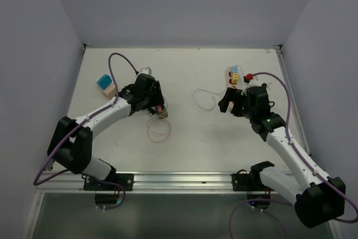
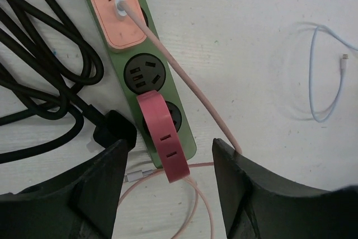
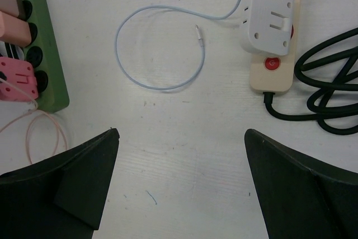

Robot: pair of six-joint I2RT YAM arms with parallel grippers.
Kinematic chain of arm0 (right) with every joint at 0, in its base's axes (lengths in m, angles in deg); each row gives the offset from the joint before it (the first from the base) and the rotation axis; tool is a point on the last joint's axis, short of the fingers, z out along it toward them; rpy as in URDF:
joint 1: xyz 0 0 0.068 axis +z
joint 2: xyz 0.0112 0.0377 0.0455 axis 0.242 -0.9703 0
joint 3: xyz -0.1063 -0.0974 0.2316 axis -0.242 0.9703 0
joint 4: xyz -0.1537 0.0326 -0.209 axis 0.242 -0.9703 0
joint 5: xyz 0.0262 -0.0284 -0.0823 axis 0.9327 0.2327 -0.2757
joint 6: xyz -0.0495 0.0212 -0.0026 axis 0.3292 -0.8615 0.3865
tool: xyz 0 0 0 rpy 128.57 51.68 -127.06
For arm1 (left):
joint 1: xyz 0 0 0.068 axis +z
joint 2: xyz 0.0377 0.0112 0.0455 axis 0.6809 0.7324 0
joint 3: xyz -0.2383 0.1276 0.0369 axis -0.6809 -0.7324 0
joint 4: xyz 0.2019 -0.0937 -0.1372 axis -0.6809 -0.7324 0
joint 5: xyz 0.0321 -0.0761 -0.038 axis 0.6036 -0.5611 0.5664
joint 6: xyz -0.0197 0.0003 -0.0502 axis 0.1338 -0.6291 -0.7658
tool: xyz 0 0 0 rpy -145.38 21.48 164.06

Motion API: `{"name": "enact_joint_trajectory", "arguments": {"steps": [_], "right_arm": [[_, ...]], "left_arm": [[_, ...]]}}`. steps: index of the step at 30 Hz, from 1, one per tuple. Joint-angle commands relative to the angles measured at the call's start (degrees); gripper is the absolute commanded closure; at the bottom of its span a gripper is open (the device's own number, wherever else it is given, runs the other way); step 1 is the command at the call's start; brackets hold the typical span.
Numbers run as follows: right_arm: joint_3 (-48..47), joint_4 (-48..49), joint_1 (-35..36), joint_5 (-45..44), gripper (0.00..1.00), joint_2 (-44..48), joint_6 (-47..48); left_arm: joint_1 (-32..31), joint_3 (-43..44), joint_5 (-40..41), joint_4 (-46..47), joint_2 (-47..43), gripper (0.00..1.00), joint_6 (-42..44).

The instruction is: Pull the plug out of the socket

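Observation:
The green power strip is lying loose under the red plug point(image 2: 163, 136), so my right gripper should grip the power strip's near end point(image 3: 54, 97) firmly while my left gripper pulls the plug.
In the left wrist view a green power strip point(image 2: 178, 128) lies on the white table. A salmon plug point(image 2: 114, 12) with a pink cable sits in an upper socket. A red plug point(image 2: 162, 135) sits over the end socket and overhangs the strip's end. My left gripper point(image 2: 170, 163) is open, with one finger on each side of the red plug and not touching it. In the top view the left gripper point(image 1: 160, 109) is over the strip's near end. My right gripper point(image 3: 182, 138) is open and empty over bare table, and shows in the top view point(image 1: 228, 103).
A cream power strip point(image 3: 273, 65) holds a white adapter point(image 3: 267, 18) with a light blue cable point(image 3: 159, 48) looped on the table. Black cords point(image 2: 45, 76) lie left of the green strip. A pink cable coil point(image 1: 159, 131) lies near it. A blue box point(image 1: 104, 83) sits far left.

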Motion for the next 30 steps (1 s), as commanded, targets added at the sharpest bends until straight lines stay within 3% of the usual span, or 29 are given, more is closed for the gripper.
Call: {"name": "enact_joint_trajectory", "arguments": {"steps": [1,6,12,16,21,30], "right_arm": [[1.05,4.41,0.46,3.27,0.01,0.53,-1.02],[2.71,6.52,0.9,5.21,0.01,0.18,-1.72],[4.12,9.51,1.86,7.41,0.02,-0.78,-3.56],[6.23,14.61,3.88,11.0,0.03,-2.27,-8.03],[8.34,23.38,7.22,12.07,0.05,-6.05,-13.14],[5.89,34.39,14.95,9.09,0.09,-18.43,-19.82]], "left_arm": [[-1.08,2.43,4.22,1.15,2.45,0.35,-1.25],[-1.61,2.35,4.49,1.24,5.18,0.44,-1.96],[-2.4,1.91,3.53,2.03,5.89,0.79,-2.13],[-3.28,0.6,1.07,3.78,4.92,0.92,-2.22],[-4.16,-3.53,-4.02,8.61,2.03,1.0,-2.66],[-4.6,-11.35,-8.33,14.68,-6.4,1.0,-5.29]]}}
